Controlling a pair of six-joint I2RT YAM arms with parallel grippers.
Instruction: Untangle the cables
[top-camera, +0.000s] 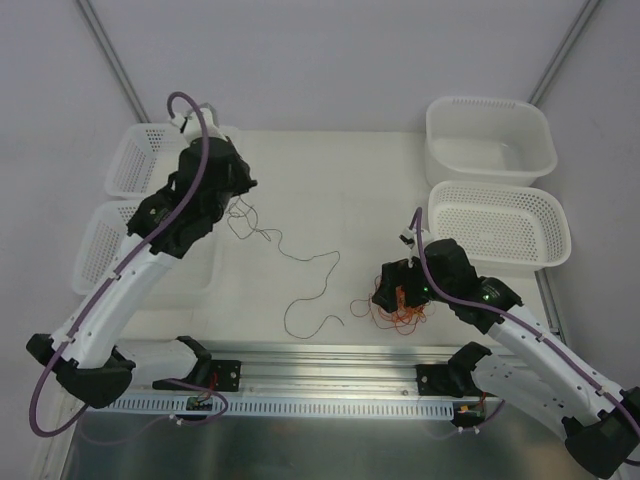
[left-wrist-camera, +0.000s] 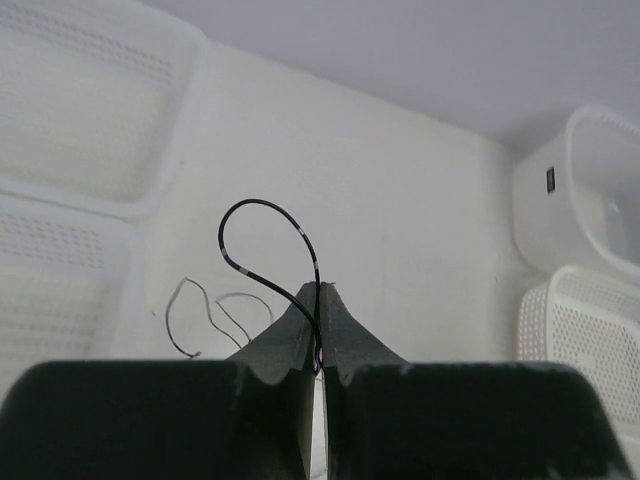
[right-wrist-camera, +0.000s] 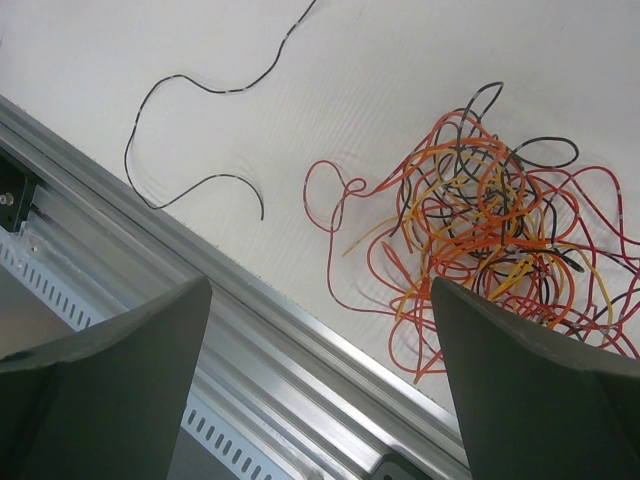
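Note:
The black cable's tail (top-camera: 326, 325) is lying free of the tangle, so the robot's left gripper goes on carrying the cable until it is above the empty front mesh basket (top-camera: 186, 272) and then lets go.
A tangle of thin orange, red, black and pale yellow cables (top-camera: 402, 312) lies near the table's front edge, right of centre; it also shows in the right wrist view (right-wrist-camera: 490, 220). My right gripper (top-camera: 395, 290) hovers just above it, open and empty (right-wrist-camera: 320, 285). One black cable trails across mid-table from my left gripper; its free end shows in the right wrist view (right-wrist-camera: 190, 130). My left gripper (top-camera: 236, 196) is at the far left, shut (left-wrist-camera: 320, 286) on a black cable (left-wrist-camera: 262, 205) that loops up from its tips. The rest of the same cable hangs down beneath.
Two white mesh baskets (top-camera: 120, 165) (top-camera: 88, 250) stand at the left edge under the left arm. A white tub (top-camera: 490, 102) and a mesh basket (top-camera: 500, 188) stand at the right. An aluminium rail (top-camera: 320, 360) runs along the front edge.

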